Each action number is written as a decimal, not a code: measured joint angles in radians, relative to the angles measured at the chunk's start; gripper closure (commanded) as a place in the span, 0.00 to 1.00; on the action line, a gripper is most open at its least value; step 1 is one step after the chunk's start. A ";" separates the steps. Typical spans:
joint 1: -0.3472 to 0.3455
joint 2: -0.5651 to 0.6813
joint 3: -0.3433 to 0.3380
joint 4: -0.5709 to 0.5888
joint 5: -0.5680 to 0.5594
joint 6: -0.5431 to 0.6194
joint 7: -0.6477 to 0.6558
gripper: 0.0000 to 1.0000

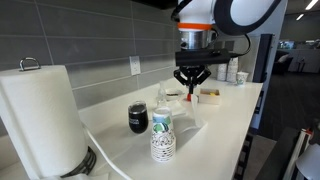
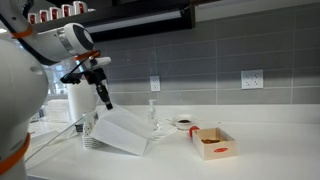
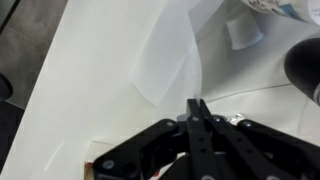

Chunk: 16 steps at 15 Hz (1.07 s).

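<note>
I continue to lift the edge of the translucent sheet, which hangs from my gripper over open countertop, clear of the paper cups, until I release it there.
My gripper hangs above the white countertop with its fingers pressed together, and a thin sheet is pinched between them. It also shows in an exterior view and in the wrist view. Below and ahead of it hangs the thin white sheet, which is also in an exterior view. A dark cup and a stack of patterned paper cups stand near the sheet. The gripper touches only the sheet.
A large paper towel roll stands at the near end of the counter. A small open box with yellow and brown contents and a white bowl with dark grounds sit further along. A grey tiled wall with outlets runs behind. The counter edge drops off.
</note>
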 measured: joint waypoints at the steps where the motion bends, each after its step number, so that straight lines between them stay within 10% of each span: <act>1: -0.006 -0.012 0.011 -0.006 -0.010 0.027 0.002 1.00; 8: -0.088 -0.147 0.095 -0.094 -0.119 0.229 0.046 1.00; 9: -0.106 -0.159 0.113 -0.092 -0.129 0.239 0.053 0.74; 16: -0.174 -0.190 0.177 -0.087 -0.135 0.262 0.059 0.30</act>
